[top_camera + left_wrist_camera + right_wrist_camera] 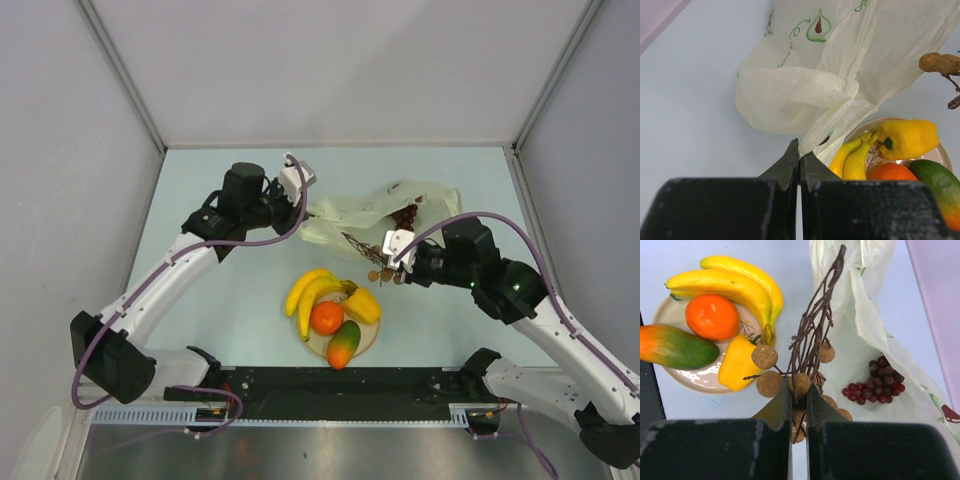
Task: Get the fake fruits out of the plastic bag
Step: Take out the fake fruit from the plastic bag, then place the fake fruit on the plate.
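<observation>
I should keep my right gripper moving to the beige plate (366, 332), then release the cluster over the mango, since the brown cluster's round fruits (379, 275) clear the bag opening.
The pale plastic bag (385, 212) with avocado prints lies behind the plate. My left gripper (297, 190) is shut on a twist of the bag (815, 107) at its left end. My right gripper (393, 255) is shut on a brown fruit cluster (802, 371), held by its twigs between bag and plate, clear of the bag mouth. Dark purple grapes (877, 382) lie inside the bag. The banana bunch (312, 290), orange (326, 317), yellow fruit (362, 305) and green-red mango (343, 344) sit on the beige plate (368, 341).
Grey walls stand close around the pale blue table (230, 330). A black rail (340, 385) with the arm bases runs along the near edge, just in front of the plate.
</observation>
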Robot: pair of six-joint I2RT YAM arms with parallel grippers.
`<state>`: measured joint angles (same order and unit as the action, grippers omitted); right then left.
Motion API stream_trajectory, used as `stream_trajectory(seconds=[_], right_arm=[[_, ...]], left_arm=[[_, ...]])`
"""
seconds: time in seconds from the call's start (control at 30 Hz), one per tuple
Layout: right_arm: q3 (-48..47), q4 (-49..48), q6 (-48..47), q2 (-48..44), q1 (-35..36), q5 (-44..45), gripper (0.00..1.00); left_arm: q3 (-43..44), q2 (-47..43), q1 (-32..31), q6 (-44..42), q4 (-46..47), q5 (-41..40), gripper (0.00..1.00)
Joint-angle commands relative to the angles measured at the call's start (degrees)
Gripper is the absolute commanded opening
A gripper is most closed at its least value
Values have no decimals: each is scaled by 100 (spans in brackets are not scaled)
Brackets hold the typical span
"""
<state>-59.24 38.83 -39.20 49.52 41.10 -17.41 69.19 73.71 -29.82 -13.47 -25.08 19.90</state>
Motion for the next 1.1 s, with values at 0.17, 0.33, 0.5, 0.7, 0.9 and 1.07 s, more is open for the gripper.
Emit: stream_trajectory(seconds=[0.17,0.33,0.5,0.7,0.9,1.07], right_arm=[[-79,458,422,41,82,-438,0],[-70,828,606,85,240,-755,0],[53,1065,843,40,337,-1071,0],[378,820,1274,120,451,-1335,0],[598,609,1555,278,557,-1414,0],[703,512,1776,348,557,-1555,0]], left_arm=[[-134,-366,20,38,153,-12,0],[-134,-393,29,12,161,-21,0],[-142,-384,38,3,205,-21,0],[-72,-296,38,64,240,58,0],[-142,-349,38,108,232,75,0],[-318,-472,38,161,249,111,0]])
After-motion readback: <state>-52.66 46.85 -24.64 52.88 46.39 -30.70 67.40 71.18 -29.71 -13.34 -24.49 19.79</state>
